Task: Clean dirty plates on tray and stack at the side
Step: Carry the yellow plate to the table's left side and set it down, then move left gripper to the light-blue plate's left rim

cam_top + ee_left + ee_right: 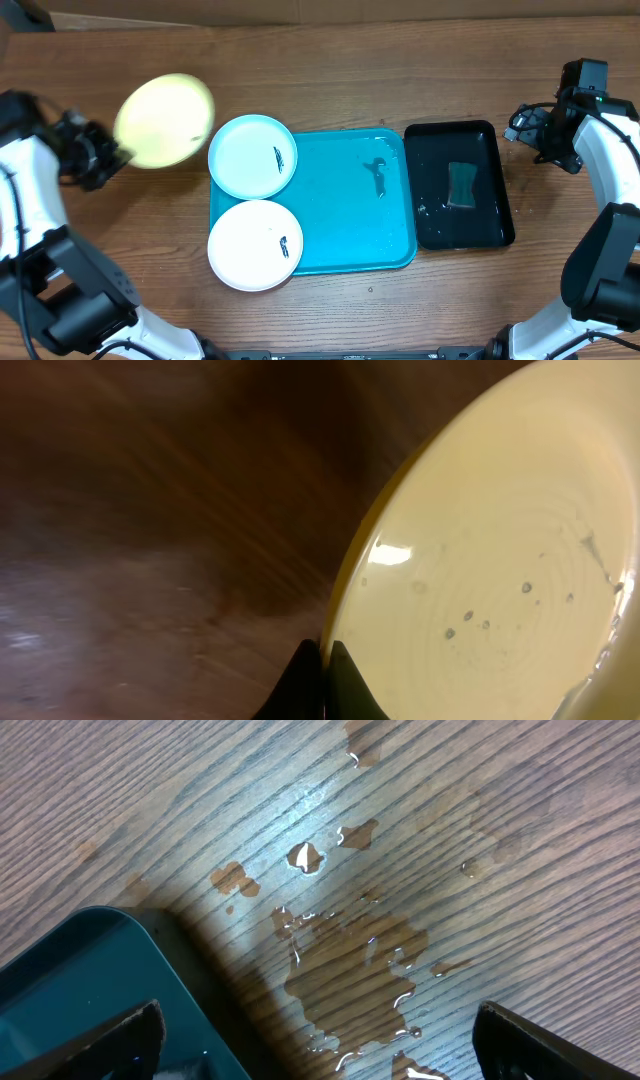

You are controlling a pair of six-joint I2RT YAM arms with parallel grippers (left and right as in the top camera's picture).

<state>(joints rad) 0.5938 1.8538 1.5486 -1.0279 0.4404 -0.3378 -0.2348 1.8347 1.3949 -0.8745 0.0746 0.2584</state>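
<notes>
The yellow-green plate (165, 120) is facing up above clear wood (155, 187) beside the turquoise tray, so my left gripper goes on lowering it until it lies flat there.
My left gripper (112, 152) is shut on the rim of the yellow-green plate (165, 120), holding it raised and tilted over the table left of the turquoise tray (350, 225). In the left wrist view the fingertips (326, 660) pinch the wet plate (500, 560). The pale blue plate (252, 156) and the white plate (255, 245) lie on the tray's left end, each with a small dark smear. My right gripper (315, 1040) is open and empty above the wet table beside the black tray; in the overhead view it (530, 128) is at the far right.
A glossy black tray (430, 205) holding water and a dark green sponge (462, 185) stands right of the turquoise tray; its corner shows in the right wrist view (90, 980). Water puddles (350, 960) lie on the wood there. A dark smear (377, 175) marks the turquoise tray.
</notes>
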